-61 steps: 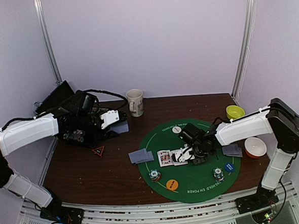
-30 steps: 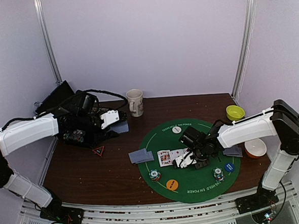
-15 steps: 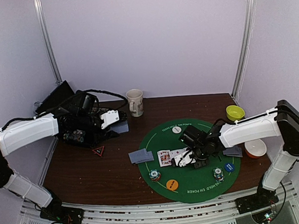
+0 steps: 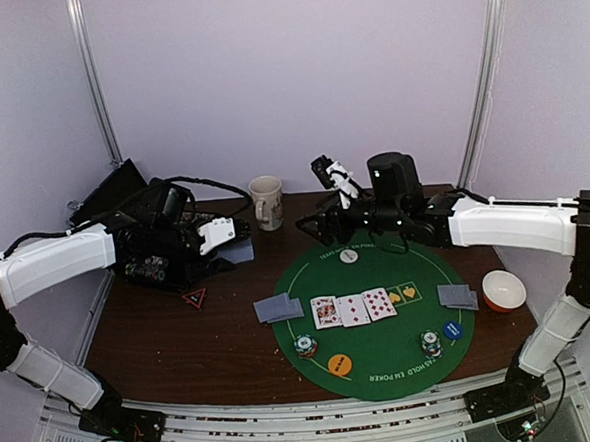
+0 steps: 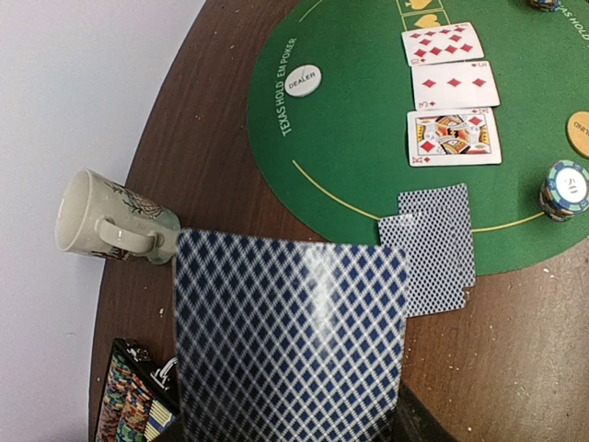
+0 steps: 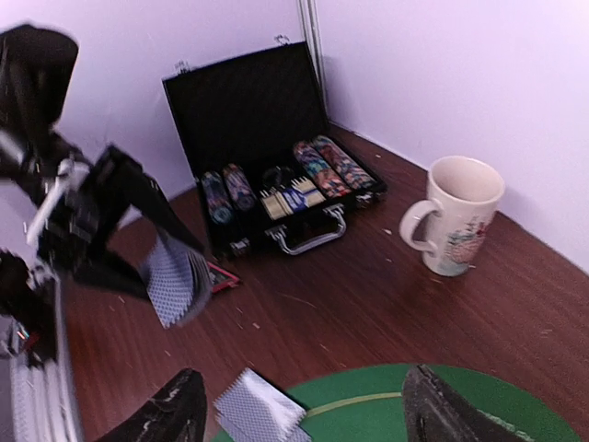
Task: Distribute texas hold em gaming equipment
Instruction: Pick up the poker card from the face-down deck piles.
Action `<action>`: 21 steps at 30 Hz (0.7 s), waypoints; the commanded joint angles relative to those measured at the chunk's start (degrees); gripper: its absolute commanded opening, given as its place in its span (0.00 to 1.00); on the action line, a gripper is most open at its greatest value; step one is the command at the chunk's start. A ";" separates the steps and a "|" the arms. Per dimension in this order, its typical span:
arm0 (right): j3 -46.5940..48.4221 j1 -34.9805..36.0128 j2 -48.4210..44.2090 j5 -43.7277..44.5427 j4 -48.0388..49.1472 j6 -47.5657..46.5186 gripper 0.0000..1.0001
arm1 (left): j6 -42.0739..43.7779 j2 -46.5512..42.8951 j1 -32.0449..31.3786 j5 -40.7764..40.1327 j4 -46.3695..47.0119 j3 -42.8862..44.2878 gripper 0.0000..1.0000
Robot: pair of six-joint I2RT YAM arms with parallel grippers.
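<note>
My right gripper is open, and the deck's loose end (image 4: 246,251) sticks out of my left gripper. My right gripper carries on moving toward the deck until its fingers close on that loose end.
My left gripper (image 4: 231,247) is shut on a deck of blue-backed cards (image 5: 290,341) that hides its fingers; in the right wrist view the deck (image 6: 175,276) hangs above the wood. Three face-up cards (image 4: 352,309) lie in a row mid-mat. Face-down pairs rest at the mat's left (image 4: 277,307) and right (image 4: 458,296). Two chip stacks (image 4: 305,346) (image 4: 432,344), an orange button (image 4: 340,364), a blue button (image 4: 452,330) and a white dealer button (image 4: 348,256) sit on the green mat (image 4: 385,376). My right gripper (image 4: 325,194) hovers open and empty above the mat's far edge.
An open black chip case (image 6: 276,138) stands at the left behind my left gripper. A beige mug (image 4: 266,201) is at the back by the wall. A white-and-orange bowl (image 4: 504,290) sits right of the mat. A small red triangle (image 4: 194,297) lies on the wood.
My right gripper opened, left the third face-up card on the mat, and rose up and back toward the far edge. The left arm stayed put with its deck.
</note>
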 commanded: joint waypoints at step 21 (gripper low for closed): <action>19.22 5.97 25.94 -8.14 10.73 22.31 0.71 | 0.15 -0.88 -0.19 0.95 1.97 0.38 0.50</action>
